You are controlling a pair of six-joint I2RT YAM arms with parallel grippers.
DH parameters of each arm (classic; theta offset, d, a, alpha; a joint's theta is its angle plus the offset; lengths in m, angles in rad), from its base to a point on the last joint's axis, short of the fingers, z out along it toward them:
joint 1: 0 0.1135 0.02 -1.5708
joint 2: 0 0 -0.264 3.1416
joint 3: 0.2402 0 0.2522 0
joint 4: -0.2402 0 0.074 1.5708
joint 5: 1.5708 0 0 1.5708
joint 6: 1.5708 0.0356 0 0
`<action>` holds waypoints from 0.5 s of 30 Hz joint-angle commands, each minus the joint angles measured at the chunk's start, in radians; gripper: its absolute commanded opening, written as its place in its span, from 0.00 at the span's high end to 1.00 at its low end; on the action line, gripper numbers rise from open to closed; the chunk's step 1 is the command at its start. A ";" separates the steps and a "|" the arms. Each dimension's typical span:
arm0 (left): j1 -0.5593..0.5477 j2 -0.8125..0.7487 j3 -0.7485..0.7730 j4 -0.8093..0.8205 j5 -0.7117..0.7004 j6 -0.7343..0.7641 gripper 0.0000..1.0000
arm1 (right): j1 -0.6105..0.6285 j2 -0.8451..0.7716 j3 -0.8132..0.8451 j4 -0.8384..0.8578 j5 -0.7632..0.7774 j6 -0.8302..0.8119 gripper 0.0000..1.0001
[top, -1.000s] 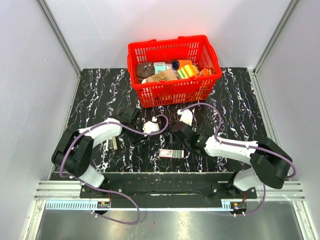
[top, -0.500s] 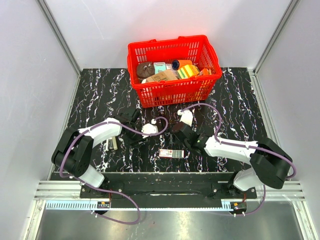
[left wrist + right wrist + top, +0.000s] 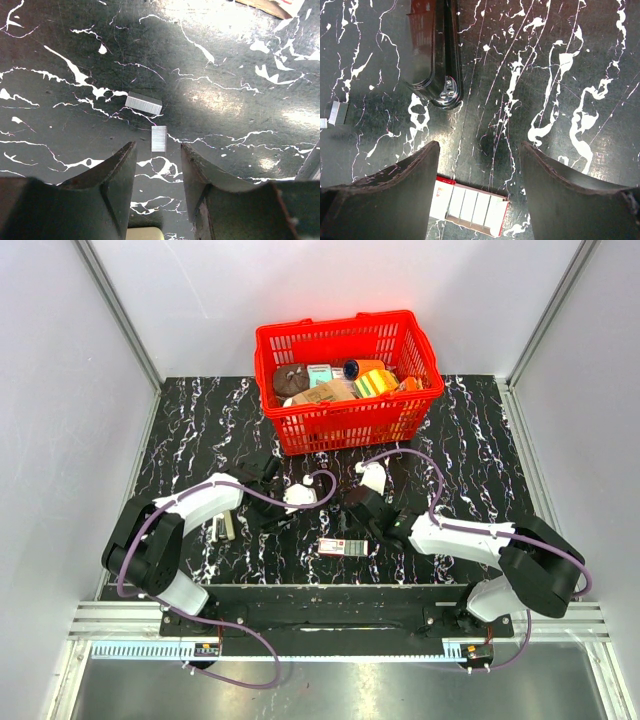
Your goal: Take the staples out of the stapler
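Silver staple strips are beside my left gripper, and the staple box (image 3: 343,547) is beside my right gripper. My left gripper should pick up the nearer staple strip (image 3: 159,139) and pass it over.
The black stapler (image 3: 435,50) lies on the black marbled table, ahead and left of my right gripper (image 3: 479,150), which is open and empty. A red and white staple box (image 3: 470,207), open with staple strips inside, lies below and between the right fingers; it also shows in the top view (image 3: 343,546). Two loose silver staple strips lie on the table: one (image 3: 158,138) just ahead of the gap of my left gripper (image 3: 157,150), the other (image 3: 144,103) a little farther. The left gripper is open, empty and low over the table. A strip also shows at the left edge of the right wrist view (image 3: 338,112).
A red basket (image 3: 345,425) holding several items stands at the back centre. A small pale object (image 3: 225,527) lies beside the left arm. Both grippers, left (image 3: 272,512) and right (image 3: 352,525), are close together at mid-table.
My left gripper has shifted slightly toward the near left. The right arm has barely moved.
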 commanded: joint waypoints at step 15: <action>0.000 0.060 0.011 0.068 -0.012 0.009 0.53 | -0.006 -0.021 -0.009 0.015 -0.017 0.022 0.29</action>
